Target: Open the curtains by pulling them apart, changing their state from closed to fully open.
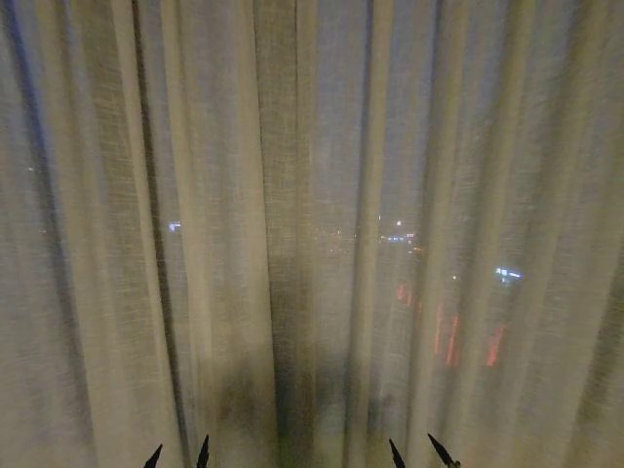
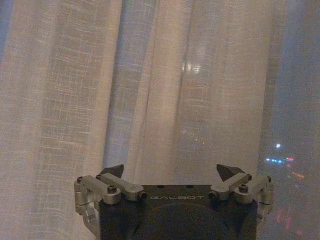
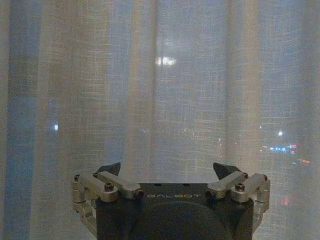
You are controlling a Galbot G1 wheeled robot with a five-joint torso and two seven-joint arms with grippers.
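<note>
My right gripper will pull the curtains' inner edge [image 1: 298,292] aside, and it will bunch up into denser folds, because loose pleats [image 1: 444,195] run down the sheer cream curtains.
The sheer cream curtains [image 1: 292,214] hang closed across the whole head view, pleats running top to bottom, city lights glowing faintly through the weave. The two panels seem to meet near the darker fold at the middle. At the bottom edge, the black tips of my left gripper [image 1: 177,455] and my right gripper [image 1: 421,453] poke up just short of the fabric. In the left wrist view my left gripper [image 2: 170,172] stands open, facing the curtains [image 2: 165,90] with nothing between its fingers. My right gripper [image 3: 167,170] is open too, facing the curtains [image 3: 165,100].
Behind the fabric is a dark window with night lights, red and blue spots [image 1: 453,336] at the right. Nothing else stands between the grippers and the cloth.
</note>
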